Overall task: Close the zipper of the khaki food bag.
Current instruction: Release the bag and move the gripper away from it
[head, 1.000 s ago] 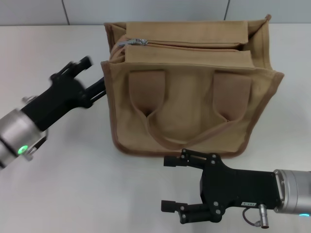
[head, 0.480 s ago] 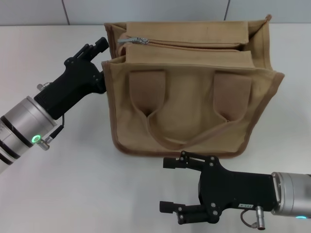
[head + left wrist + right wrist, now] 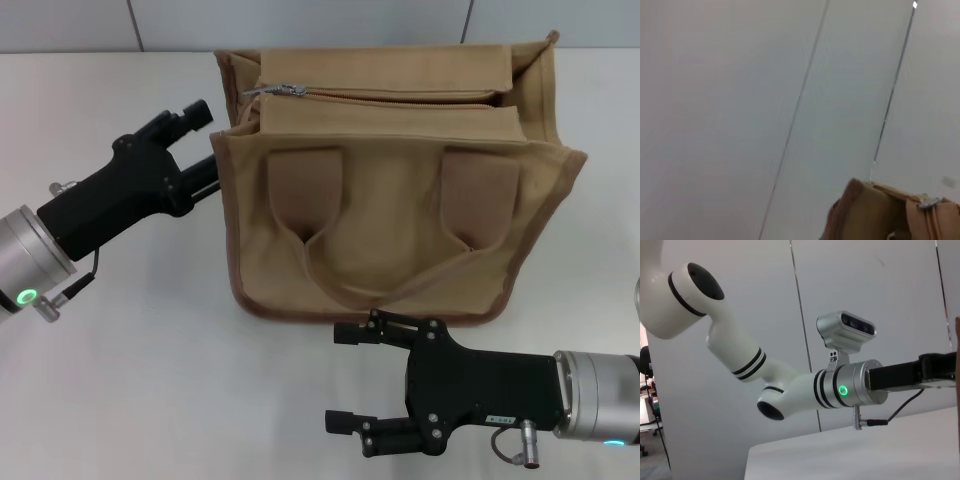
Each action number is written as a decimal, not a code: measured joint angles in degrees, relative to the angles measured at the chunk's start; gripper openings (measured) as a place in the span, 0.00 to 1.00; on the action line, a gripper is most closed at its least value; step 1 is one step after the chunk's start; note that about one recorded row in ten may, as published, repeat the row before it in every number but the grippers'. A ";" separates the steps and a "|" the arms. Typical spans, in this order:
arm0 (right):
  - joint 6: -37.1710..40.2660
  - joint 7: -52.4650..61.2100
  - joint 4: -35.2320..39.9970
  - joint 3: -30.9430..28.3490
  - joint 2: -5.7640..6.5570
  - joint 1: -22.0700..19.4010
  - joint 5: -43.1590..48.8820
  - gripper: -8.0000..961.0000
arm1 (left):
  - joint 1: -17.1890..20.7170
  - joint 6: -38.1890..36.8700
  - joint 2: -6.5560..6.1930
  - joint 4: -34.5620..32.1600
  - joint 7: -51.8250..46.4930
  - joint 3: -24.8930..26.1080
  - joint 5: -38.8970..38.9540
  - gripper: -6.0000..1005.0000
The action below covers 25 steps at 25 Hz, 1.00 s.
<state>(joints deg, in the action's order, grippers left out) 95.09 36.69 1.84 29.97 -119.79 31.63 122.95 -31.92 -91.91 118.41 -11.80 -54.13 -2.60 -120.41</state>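
Observation:
The zipper's end piece [image 3: 247,110] is folded down inside the bag next to the slider. My left gripper should back away, and clamp the end piece once it lies over the bag's side edge [image 3: 225,90].
The khaki food bag [image 3: 385,215] stands on the white table with its handles lying on its front face. The zipper [image 3: 400,95] runs along its top, and the silver slider [image 3: 285,90] sits at the bag's left end. My left gripper [image 3: 203,142] is open and empty, right beside the bag's upper left edge, below and left of the slider. The left wrist view shows the bag's corner [image 3: 862,210] and the slider [image 3: 929,202]. My right gripper [image 3: 345,377] is open and empty, low over the table just in front of the bag.
The white table [image 3: 130,380] reaches a grey panelled wall [image 3: 300,20] just behind the bag. The right wrist view shows my left arm [image 3: 850,387] over the table.
My left gripper swung up toward the bag's upper left corner, then drew back a little to the left. The bag has stayed in place. My right gripper shifted slightly left.

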 joint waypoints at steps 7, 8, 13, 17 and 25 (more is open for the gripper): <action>-0.25 -1.08 -0.82 0.00 -0.04 0.35 0.01 0.87 | -1.87 -0.21 0.26 -0.16 -1.15 -0.17 0.36 0.79; -0.25 -1.08 -0.82 0.00 -0.04 0.35 0.01 0.87 | -1.87 -0.21 0.26 -0.16 -1.15 -0.17 0.36 0.79; -0.35 -1.16 -1.32 -0.02 -0.08 0.24 0.01 0.87 | -2.86 -2.10 0.28 0.52 -1.65 -0.05 3.70 0.79; -0.51 -1.18 -1.72 -0.15 -0.09 -0.29 0.01 0.87 | -1.76 -3.34 0.01 -2.00 -4.24 -0.26 4.62 0.79; -0.53 -1.19 -1.84 -0.18 -0.09 -0.60 0.01 0.87 | 2.62 -1.50 -0.04 -7.88 -5.43 0.72 5.80 0.79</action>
<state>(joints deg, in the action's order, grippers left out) 94.56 35.50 0.00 29.79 -119.89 31.03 122.96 -29.30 -93.40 118.37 -19.67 -59.56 -1.87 -114.61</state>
